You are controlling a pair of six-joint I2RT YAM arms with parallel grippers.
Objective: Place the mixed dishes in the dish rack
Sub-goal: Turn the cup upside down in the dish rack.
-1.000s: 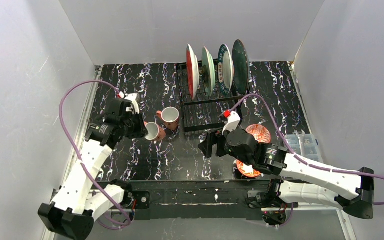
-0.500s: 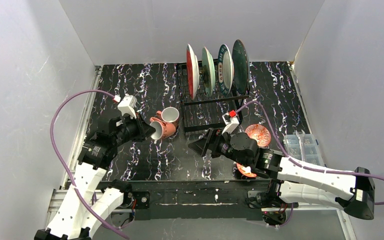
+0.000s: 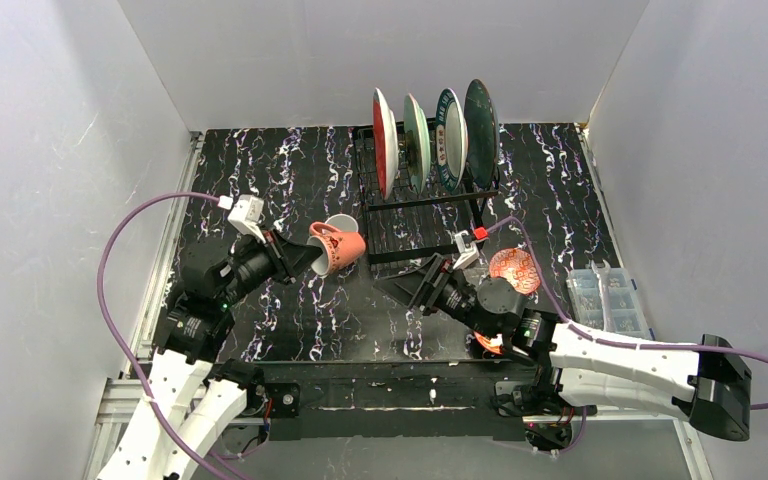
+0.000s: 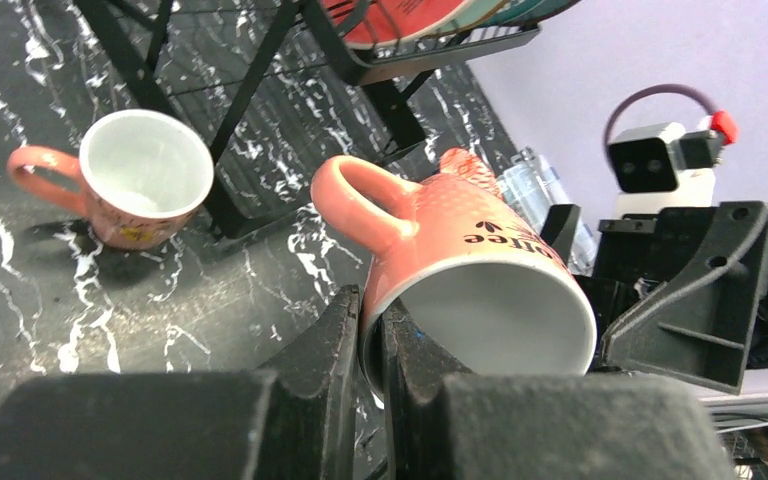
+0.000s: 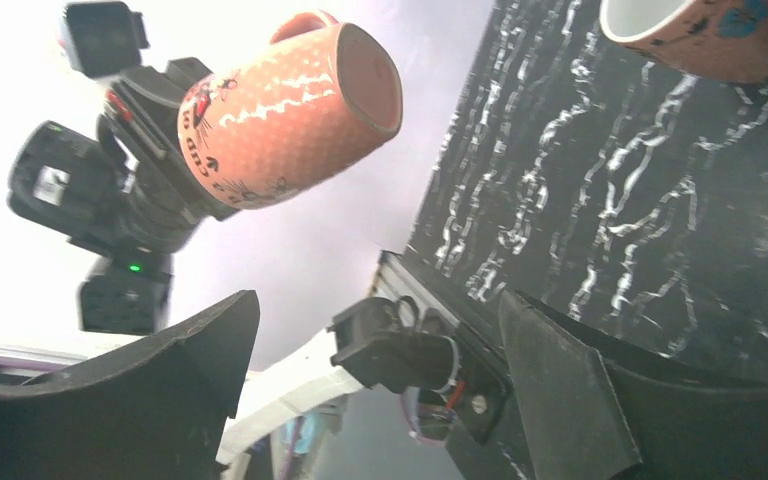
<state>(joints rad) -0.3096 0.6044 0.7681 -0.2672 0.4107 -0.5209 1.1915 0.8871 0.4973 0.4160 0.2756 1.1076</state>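
The robot's left gripper is on the terracotta mug's rim [image 3: 319, 256] and the mug's base [image 3: 360, 247] is free, so the open right gripper should carry on toward the base and close around it.
My left gripper [image 3: 303, 258] is shut on the rim of a terracotta mug [image 3: 338, 248], which hangs tilted above the table with its handle up. One finger is inside the white mouth and one outside [image 4: 372, 330]. A second mug [image 4: 140, 180] stands upright on the table beside the dish rack [image 3: 420, 215]. The rack holds a red plate [image 3: 383, 140], a pale green plate [image 3: 415, 140], a white plate [image 3: 450, 135] and a dark teal plate [image 3: 480, 125] upright. My right gripper [image 3: 405, 280] is open and empty, facing the held mug [image 5: 280, 110]. Two red-patterned bowls [image 3: 515, 268] [image 3: 495, 343] lie behind it.
A clear plastic box of small parts [image 3: 605, 295] sits at the table's right edge. White walls close in the black marbled table [image 3: 290, 180] on three sides. The left arm's cable [image 3: 120, 240] loops over the left side.
The left gripper has lifted its mug off the table and carried it right, toward the rack. The right gripper has swung left toward the mug and opened slightly wider.
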